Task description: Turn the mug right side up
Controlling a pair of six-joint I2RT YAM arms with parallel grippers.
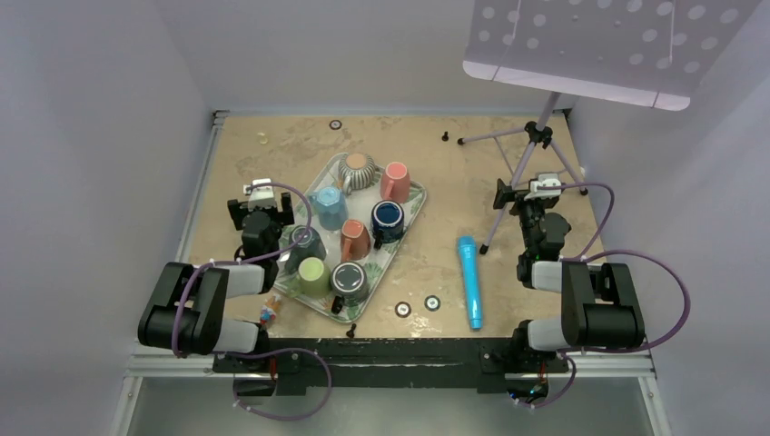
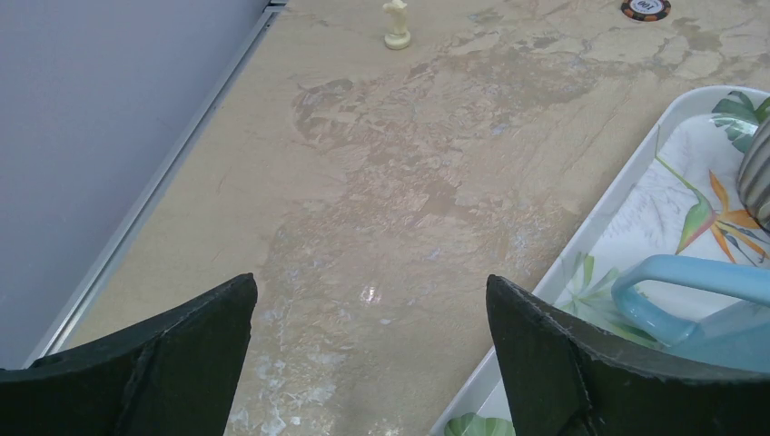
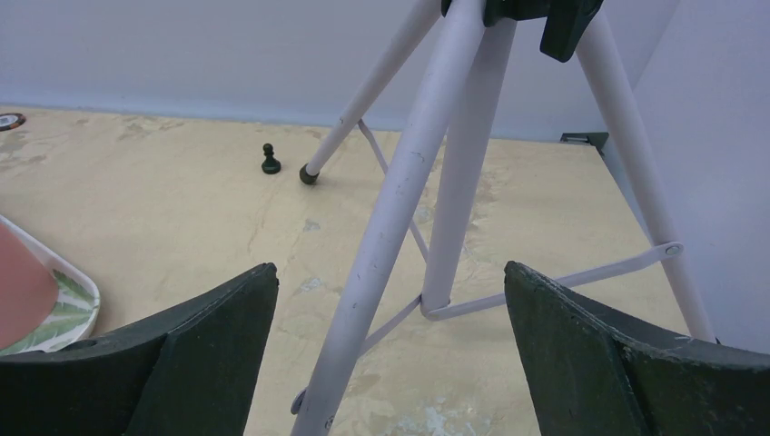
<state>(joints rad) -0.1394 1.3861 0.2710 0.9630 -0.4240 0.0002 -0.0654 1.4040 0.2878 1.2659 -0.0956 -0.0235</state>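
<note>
The dark green mug (image 1: 307,249) is standing level with its closed base up (image 1: 307,236). I should expect just empty tray hidden under the mug when I lift it.
Several mugs stand on a white leaf-print tray (image 1: 413,207): striped (image 1: 357,171), pink (image 1: 395,182), light blue (image 1: 329,207), dark blue (image 1: 388,218), terracotta (image 1: 354,240), dark green (image 1: 302,245), pale green (image 1: 313,272) and dark grey (image 1: 350,280). The dark grey one shows a ringed base upward; the dark blue one shows its inside. My left gripper (image 1: 261,207) (image 2: 372,300) is open over bare table just left of the tray rim (image 2: 599,218), beside the light blue mug's handle (image 2: 672,282). My right gripper (image 1: 528,202) (image 3: 390,291) is open, far from the tray.
A lilac tripod (image 1: 531,154) stands right in front of the right gripper, one leg (image 3: 399,218) between its fingers' line of sight. A blue cylinder (image 1: 469,280) lies mid-table. Poker chips (image 1: 402,309), a black pawn (image 3: 270,160) and a white knight (image 2: 397,25) are scattered about.
</note>
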